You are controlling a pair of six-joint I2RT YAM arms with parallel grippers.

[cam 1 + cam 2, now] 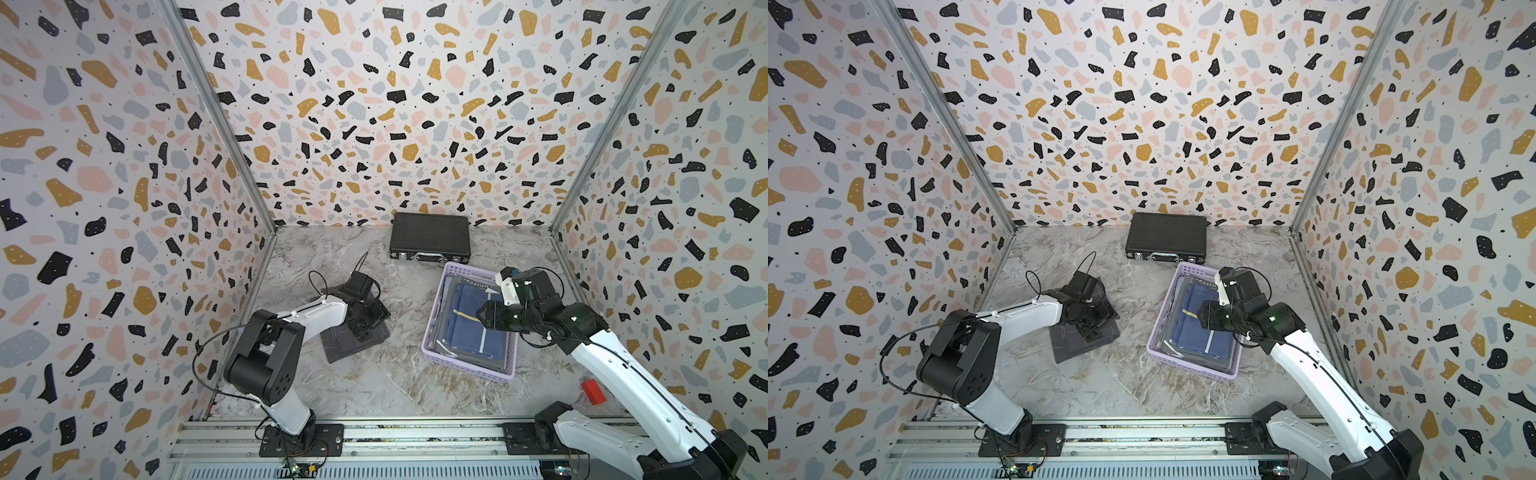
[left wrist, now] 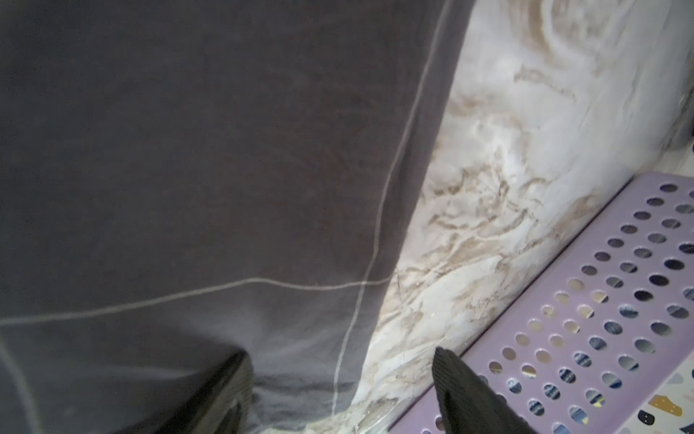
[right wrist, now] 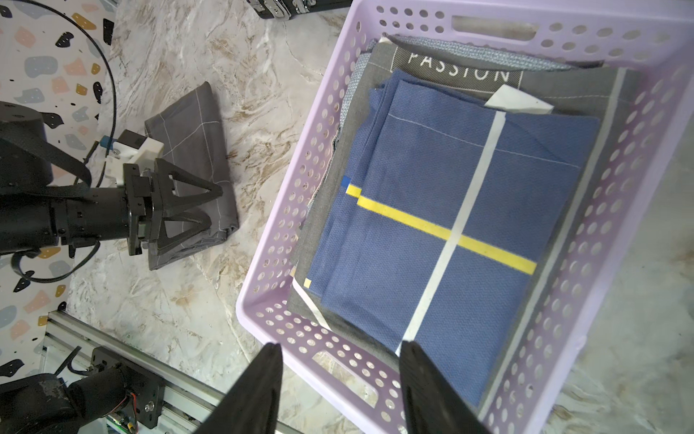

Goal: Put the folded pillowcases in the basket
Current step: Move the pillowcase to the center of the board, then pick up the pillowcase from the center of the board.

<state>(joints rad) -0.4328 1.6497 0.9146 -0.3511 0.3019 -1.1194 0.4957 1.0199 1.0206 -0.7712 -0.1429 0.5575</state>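
The pillowcase's edge (image 1: pixel 386 329) nearest the basket is covered by my left gripper, so that gripper should move back to the opposite edge (image 1: pixel 325 344) and leave this edge for my right gripper.
The folded pillowcase (image 1: pixel 347 347) (image 1: pixel 1077 345) (image 3: pixel 195 124) is dark grey with thin white lines and lies flat on the marble table, left of the basket; it fills most of the left wrist view (image 2: pixel 225 169). My left gripper (image 1: pixel 365 326) (image 1: pixel 1090 326) (image 2: pixel 341 359) (image 3: pixel 216 208) is down at its right edge and open, with one finger over the cloth and the other over bare table, the edge between them. The lavender basket (image 1: pixel 432 332) (image 1: pixel 1156 332) (image 2: pixel 619 282) (image 3: pixel 285 188) holds a blue cloth (image 1: pixel 473 328) (image 3: pixel 432 210) on grey ones. My right gripper (image 1: pixel 482 313) (image 1: pixel 1202 313) (image 3: pixel 341 347) hovers above the basket, open and empty.
A black hard case (image 1: pixel 430 239) (image 1: pixel 1166 237) stands at the back, just behind the basket. A small red block (image 1: pixel 593 390) sits at the front right by the right arm. Patterned walls close in three sides, and a metal rail (image 1: pixel 415 436) runs along the front.
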